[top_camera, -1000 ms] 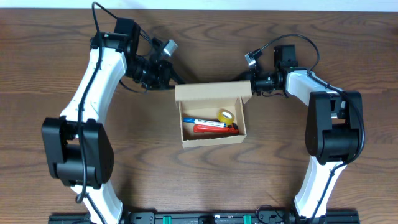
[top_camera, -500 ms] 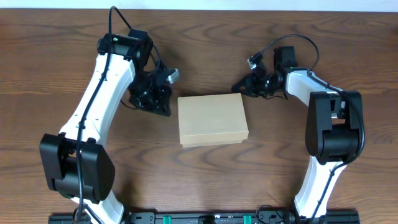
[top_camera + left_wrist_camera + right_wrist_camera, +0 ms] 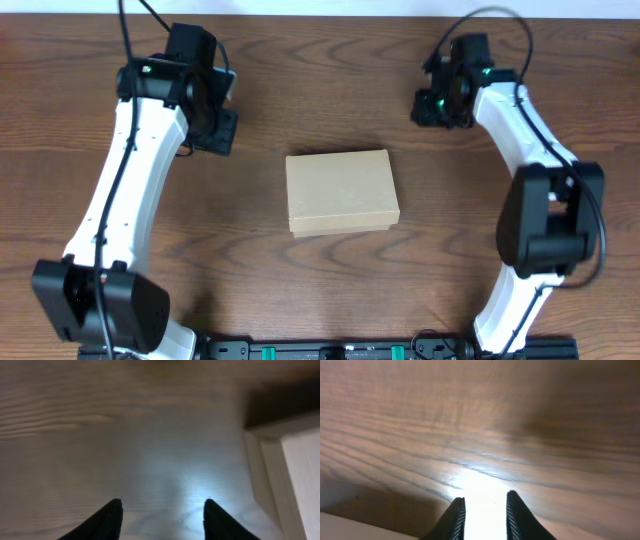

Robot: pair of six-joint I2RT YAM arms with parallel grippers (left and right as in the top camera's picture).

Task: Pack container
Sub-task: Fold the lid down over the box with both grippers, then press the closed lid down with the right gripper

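Note:
The lid's front edge (image 3: 345, 222) sits a little high on the container, so next my right gripper closes its fingers and presses the lid's top (image 3: 350, 192) down before withdrawing.
The container (image 3: 342, 192), a tan cardboard box, sits mid-table with its flap lid down flat, so its inside is hidden. My left gripper (image 3: 216, 130) hovers over bare wood to the box's upper left, well apart from it. In the left wrist view its jaws (image 3: 162, 507) are open with only table between them, and a corner of the container (image 3: 295, 470) shows at the right. My right gripper (image 3: 434, 106) hangs to the box's upper right, also apart from it. Its fingers (image 3: 485, 505) stand a little apart, holding nothing, and a pale strip of the container (image 3: 350, 527) shows at the bottom left.
The dark wooden table (image 3: 320, 280) spreads all round the box. The table's far edge (image 3: 320, 14) lies just behind both grippers. Both arm bases stand at the near edge.
A second ago the lid stood up, showing pens and a tape roll inside; it is now shut. Both grippers have drawn back and outward from the box, and their jaws have parted.

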